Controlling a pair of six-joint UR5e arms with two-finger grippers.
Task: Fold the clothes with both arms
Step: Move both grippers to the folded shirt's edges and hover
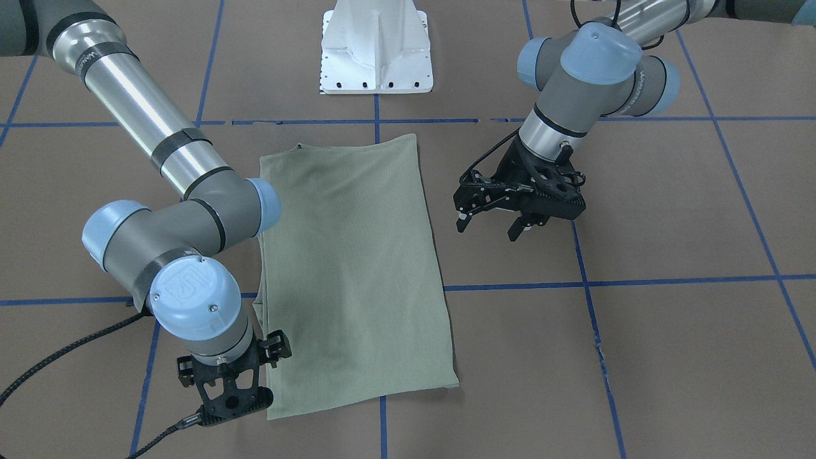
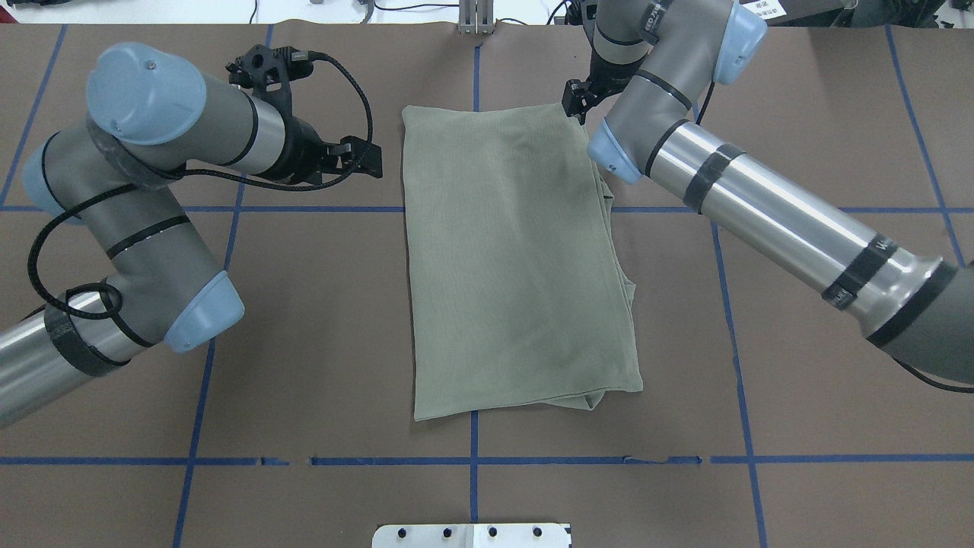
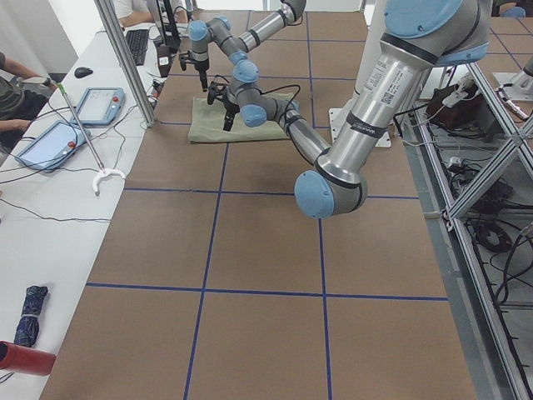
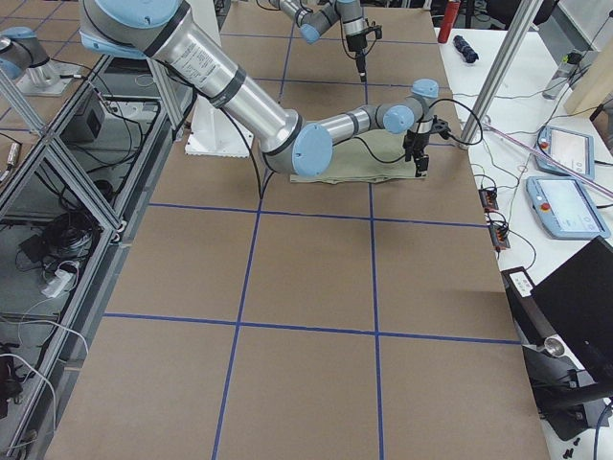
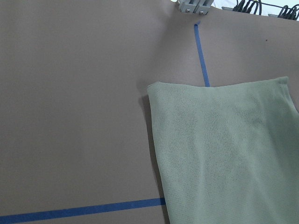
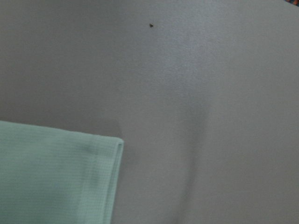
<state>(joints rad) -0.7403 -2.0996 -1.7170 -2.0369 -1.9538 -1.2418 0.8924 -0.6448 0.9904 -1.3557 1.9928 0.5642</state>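
Note:
The shirt's edge (image 1: 353, 146) by the pedestal base will dip limply between its corners once I lift them, so I expect the shirt to land with a wavy edge when I fold it over.
The clothes are one sage-green shirt (image 1: 357, 268) (image 2: 517, 259), folded into a long rectangle and lying flat mid-table. The left gripper (image 1: 488, 231) (image 2: 364, 157) hovers beside the shirt's long edge, clear of the cloth, open with nothing between its fingers. The right gripper (image 1: 231, 395) (image 2: 576, 99) stands over the shirt's far corner on the opposite side, open with nothing between its fingers. Two shirt corners show in the left wrist view. A hemmed corner (image 6: 56, 177) shows in the right wrist view, and neither wrist view shows fingers.
The white pedestal base (image 1: 376, 48) (image 2: 472, 535) sits at the robot's side of the brown table, which is crossed by blue tape lines (image 2: 472, 460). A side bench with tablets (image 3: 100, 104) and a seated person (image 3: 10, 92) runs along the long side of the table opposite the pedestal.

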